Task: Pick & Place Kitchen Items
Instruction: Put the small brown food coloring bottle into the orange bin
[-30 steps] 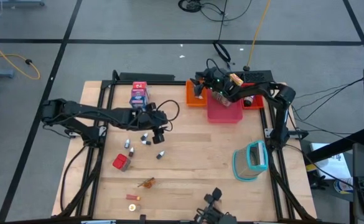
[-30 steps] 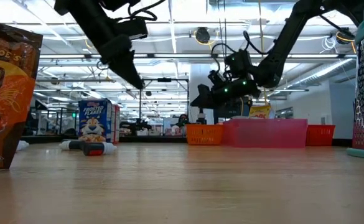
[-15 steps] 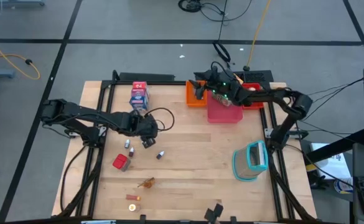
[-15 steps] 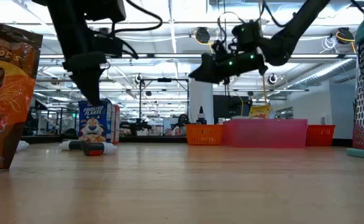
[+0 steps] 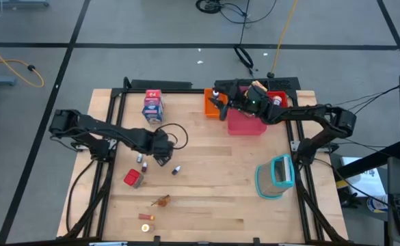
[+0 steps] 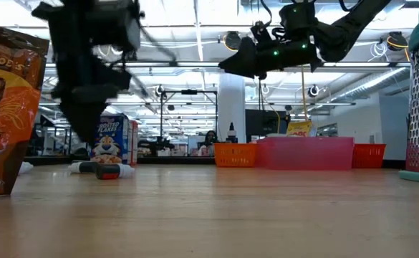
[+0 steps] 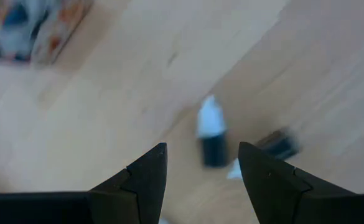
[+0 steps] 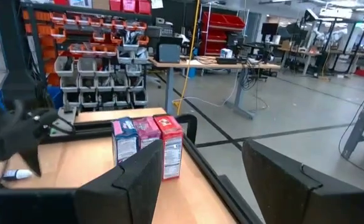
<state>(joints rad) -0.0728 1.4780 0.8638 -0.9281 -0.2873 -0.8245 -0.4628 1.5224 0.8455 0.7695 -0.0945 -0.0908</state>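
One dark bottle (image 7: 280, 144) is under one finger, next to the white-capped dark bottle between my fingers, so next I turn my left gripper and close it on only the middle bottle's dark end (image 7: 214, 150).
My left gripper (image 5: 161, 157) points down, open, over a group of tiny white-capped bottles (image 5: 142, 162) lying left of the table's middle. In its wrist view one dark bottle with a white cap (image 7: 211, 134) lies on its side partly in the gap between the fingers (image 7: 201, 168), and a second dark bottle (image 7: 275, 144) lies beside it. Neither is touched. My right gripper (image 5: 218, 91) hangs level and open, with nothing between its fingers (image 8: 197, 180), above the orange tray (image 5: 215, 109) at the far edge. Printed cartons (image 5: 152, 106) stand upright at the far left.
A pink tray (image 5: 246, 123) and a red tray (image 5: 280, 102) sit beside the orange one. A teal-rimmed metal grater (image 5: 275, 175) stands at the right. A red cube (image 5: 132, 178) and an orange-brown printed pouch stand near the front left. Another bottle (image 5: 176, 169) lies alone.
My left gripper has gone down and toward the table's left and near edges, rolling about its own line, and now stands over the bottles. My right gripper has risen above the trays while its arm has stretched out along the far edge. The items lie where they were.
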